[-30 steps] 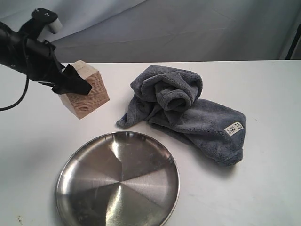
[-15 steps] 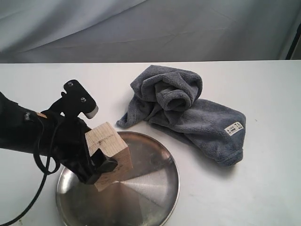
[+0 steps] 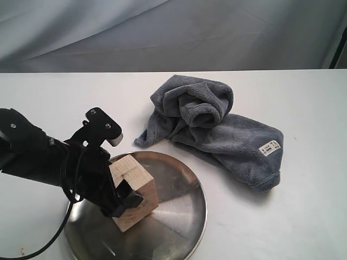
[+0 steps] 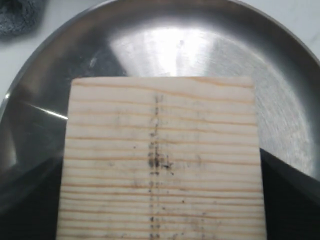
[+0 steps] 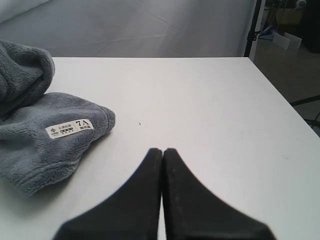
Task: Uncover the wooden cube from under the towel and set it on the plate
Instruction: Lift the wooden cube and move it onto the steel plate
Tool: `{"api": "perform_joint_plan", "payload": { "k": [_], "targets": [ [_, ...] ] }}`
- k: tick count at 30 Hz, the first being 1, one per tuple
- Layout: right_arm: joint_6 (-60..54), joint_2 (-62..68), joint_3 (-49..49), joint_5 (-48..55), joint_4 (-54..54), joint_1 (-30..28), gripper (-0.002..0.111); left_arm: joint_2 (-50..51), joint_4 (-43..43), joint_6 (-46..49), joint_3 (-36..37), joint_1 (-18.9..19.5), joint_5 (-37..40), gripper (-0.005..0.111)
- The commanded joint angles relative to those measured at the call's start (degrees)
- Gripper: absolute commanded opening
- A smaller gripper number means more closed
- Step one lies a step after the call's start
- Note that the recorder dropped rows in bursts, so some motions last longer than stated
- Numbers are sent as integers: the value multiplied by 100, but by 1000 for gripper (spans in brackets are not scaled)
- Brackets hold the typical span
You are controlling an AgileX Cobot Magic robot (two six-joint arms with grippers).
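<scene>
My left gripper keeps lowering the wooden cube, which is low over the steel plate and inside the plate's rim, and lets go once the cube rests there.
The pale wooden cube is tilted over the middle of the shiny steel plate, low on or just above its surface. My left gripper is shut on it from the left. In the left wrist view the cube's grained face with a dark pencil line fills the middle, with the plate behind it. The blue-grey towel lies crumpled on the table to the plate's upper right, its white label showing. My right gripper is shut and empty, well away from the towel, out of the exterior view.
The white table carries everything. A grey cloth backdrop hangs behind it. In the right wrist view the table's edge runs nearby, with a dark stand beyond it.
My left arm has carried the cube from high at the left down over the plate, and in the last half second lowered it slightly rightward. The towel has not moved.
</scene>
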Motion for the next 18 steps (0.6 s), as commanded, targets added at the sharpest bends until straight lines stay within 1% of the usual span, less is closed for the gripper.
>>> {"api": "perform_joint_plan", "payload": {
  "k": [1, 2, 4, 5, 12, 18],
  "targets": [
    [25, -33, 21, -22, 2, 6, 0, -29, -777, 776, -15, -33, 200, 51],
    [25, -33, 21, -22, 2, 6, 0, -29, -886, 898, -15, -33, 306, 72],
    [25, -33, 21, -22, 2, 6, 0, -29, -947, 886, -15, -33, 357, 103],
    [25, -33, 21, -22, 2, 6, 0, -29, -947, 812, -15, -33, 357, 104],
    [25, -33, 21, -22, 2, 6, 0, -87, -947, 825, -15, -33, 404, 104],
    [25, -33, 21, -22, 2, 6, 0, -736, -903, 866, -15, -33, 443, 104]
  ]
}}
